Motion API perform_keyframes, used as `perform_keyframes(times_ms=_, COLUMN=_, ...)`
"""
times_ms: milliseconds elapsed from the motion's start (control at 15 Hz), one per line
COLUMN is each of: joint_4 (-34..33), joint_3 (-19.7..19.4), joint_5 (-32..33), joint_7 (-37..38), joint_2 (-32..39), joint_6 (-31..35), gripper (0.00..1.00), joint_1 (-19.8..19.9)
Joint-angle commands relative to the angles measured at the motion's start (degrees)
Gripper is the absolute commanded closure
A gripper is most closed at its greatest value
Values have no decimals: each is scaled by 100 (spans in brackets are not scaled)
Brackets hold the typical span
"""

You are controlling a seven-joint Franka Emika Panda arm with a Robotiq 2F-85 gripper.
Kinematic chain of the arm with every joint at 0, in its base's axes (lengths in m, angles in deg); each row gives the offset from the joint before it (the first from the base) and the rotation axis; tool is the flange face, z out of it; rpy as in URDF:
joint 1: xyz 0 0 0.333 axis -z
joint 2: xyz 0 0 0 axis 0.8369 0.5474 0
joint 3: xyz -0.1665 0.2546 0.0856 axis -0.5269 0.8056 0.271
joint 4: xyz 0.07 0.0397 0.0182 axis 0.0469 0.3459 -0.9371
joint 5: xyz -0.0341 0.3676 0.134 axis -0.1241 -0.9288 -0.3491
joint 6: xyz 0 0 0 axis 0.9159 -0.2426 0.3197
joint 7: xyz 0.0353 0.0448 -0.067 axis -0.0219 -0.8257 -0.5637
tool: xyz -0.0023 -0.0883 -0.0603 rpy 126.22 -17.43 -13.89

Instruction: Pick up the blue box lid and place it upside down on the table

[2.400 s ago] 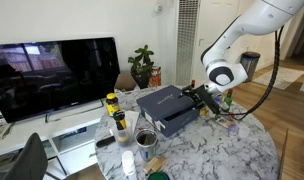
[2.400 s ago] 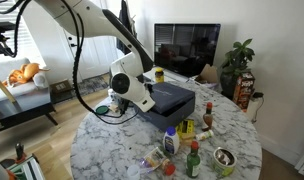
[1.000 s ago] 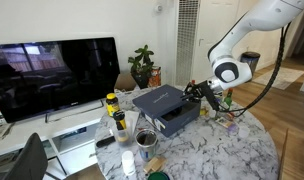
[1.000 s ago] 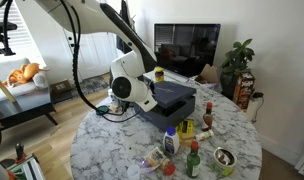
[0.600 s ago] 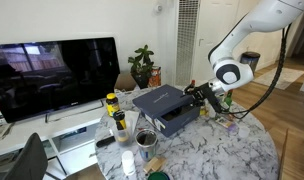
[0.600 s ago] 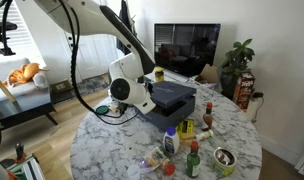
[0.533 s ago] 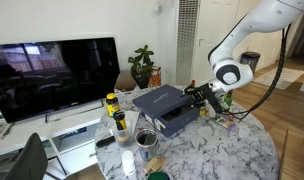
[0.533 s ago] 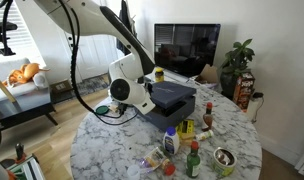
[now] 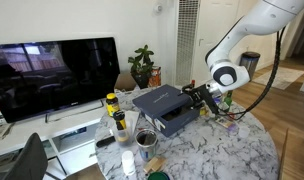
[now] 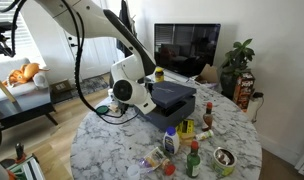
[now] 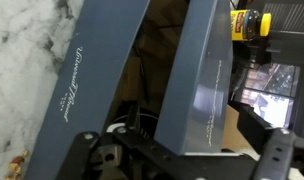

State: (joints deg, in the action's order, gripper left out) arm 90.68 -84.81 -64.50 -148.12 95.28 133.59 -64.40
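Next, I line my open gripper up with the lid's side and reach deeper before I lift, because the lid's side (image 11: 195, 85) slants between my fingers beside the open gap (image 11: 152, 72).
The blue box lid (image 9: 159, 98) sits tilted over the deeper navy box base (image 9: 178, 121) on the marble table (image 9: 224, 150); its edge on the gripper side is raised. My gripper (image 9: 195, 93) is at that raised edge. In the wrist view the lid's side wall (image 11: 200, 80) runs between my fingers (image 11: 187, 150), with the base wall (image 11: 92, 80) beside it and a gap between them. The fingers are wide open, not shut on the lid's wall. In an exterior view the lid (image 10: 174, 93) lies on the base (image 10: 170, 113) and the wrist hides my fingers.
Yellow-capped bottles (image 9: 112, 103) and a tin can (image 9: 145, 140) stand near the box. More bottles (image 10: 192, 158) and a can (image 10: 225, 158) crowd the table (image 10: 112, 140). A TV (image 9: 52, 75) and a plant (image 9: 142, 65) stand beyond the table's edge.
Since the earliest frames the lid's gripper-side edge has risen off the base. Over the last half second the arm and lid have hardly moved.
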Motion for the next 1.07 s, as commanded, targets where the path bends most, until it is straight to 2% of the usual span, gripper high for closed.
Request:
perform_keyframes(times_ms=0, joint_4=-245, joint_3=-3, joint_5=115, joint_7=155, joint_2=253, joint_6=-228, gripper=0, joint_1=119)
perform_keyframes(times_ms=600, joint_4=-610, joint_3=-45, joint_5=71, joint_7=233, joint_2=785, joint_6=-619, gripper=0, joint_1=228)
perform_keyframes(times_ms=867, joint_4=-657, joint_3=-94, joint_5=7, joint_7=183, joint_2=892, joint_6=-899, gripper=16, joint_1=288)
perform_keyframes(times_ms=933, joint_4=-657, joint_3=-104, joint_5=-6, joint_7=174, joint_2=905, joint_6=-945, gripper=25, joint_1=304)
perform_keyframes(times_ms=1000, joint_4=-661, joint_3=-110, joint_5=-20, joint_7=192, joint_2=923, joint_6=-973, gripper=21, joint_1=320)
